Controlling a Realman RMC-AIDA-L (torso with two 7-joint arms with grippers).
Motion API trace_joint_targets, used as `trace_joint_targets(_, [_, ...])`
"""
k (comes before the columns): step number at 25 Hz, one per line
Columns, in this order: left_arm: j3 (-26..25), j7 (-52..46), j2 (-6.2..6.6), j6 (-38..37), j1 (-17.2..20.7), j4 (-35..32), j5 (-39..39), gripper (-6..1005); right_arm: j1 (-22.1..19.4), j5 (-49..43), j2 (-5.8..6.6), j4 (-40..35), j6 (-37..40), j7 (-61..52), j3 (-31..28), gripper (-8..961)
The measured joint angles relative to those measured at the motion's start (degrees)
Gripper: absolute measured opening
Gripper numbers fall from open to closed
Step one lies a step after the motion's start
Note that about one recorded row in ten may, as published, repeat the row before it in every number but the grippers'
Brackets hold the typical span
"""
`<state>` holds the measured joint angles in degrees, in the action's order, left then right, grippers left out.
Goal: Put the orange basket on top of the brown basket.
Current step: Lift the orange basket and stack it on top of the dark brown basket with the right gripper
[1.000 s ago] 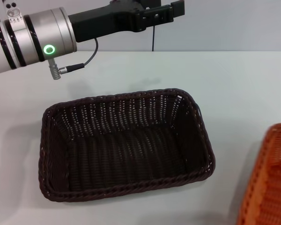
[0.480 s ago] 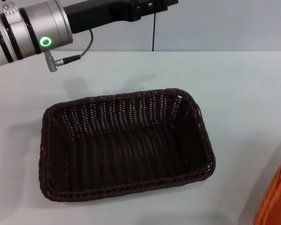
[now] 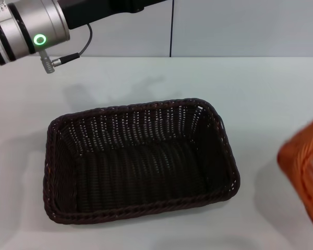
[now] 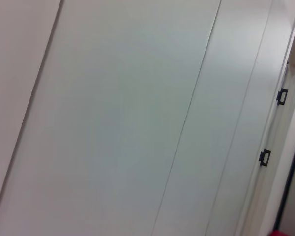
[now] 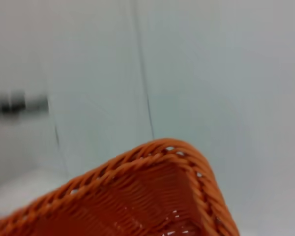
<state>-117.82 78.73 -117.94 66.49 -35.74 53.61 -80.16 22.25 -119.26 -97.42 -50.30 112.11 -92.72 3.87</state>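
Observation:
My right gripper should keep carrying the raised orange basket across until it covers the brown basket's opening, because that opening is empty and the way there is open.
The brown basket stands empty and upright on the white table, in the middle of the head view. The orange basket shows only in part at the right edge of the head view, blurred, tilted and raised off the table. Its braided rim and one corner fill the lower part of the right wrist view. It is to the right of the brown basket and apart from it. My right gripper shows in no view. My left arm reaches across the top left of the head view, and its gripper is out of view.
The white table runs back to a pale wall with a dark vertical seam. The left wrist view shows only wall panels and a door edge.
The orange basket has risen from the lower right corner and now hangs tilted higher at the right edge. My left arm has moved up and to the left, taking its gripper out of view.

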Motion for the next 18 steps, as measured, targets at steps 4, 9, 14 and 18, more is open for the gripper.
trace_joint_targets(4, [-0.1,0.5,0.00,-1.0,-0.1,0.0,0.0,862,-2.1,13.2,-1.82,7.3,-0.8,-2.4,-1.6,136])
trace_joint_targets(9, [-0.7,0.7,-0.01,-1.5,-0.4,-0.6,0.0,862,-1.3,19.2,-6.64,10.3,-0.6,-3.1,-1.0,137])
trace_joint_targets(14, [-1.4,0.7,-0.01,-1.6,-0.9,-0.7,-0.1,862,1.6,20.6,-11.44,13.2,-1.4,-2.8,-1.3,138])
trace_joint_targets(18, [-1.4,0.9,-0.01,-2.1,-1.2,-1.9,-0.1,862,3.3,22.1,-13.95,16.5,-2.3,-0.8,-1.3,139])
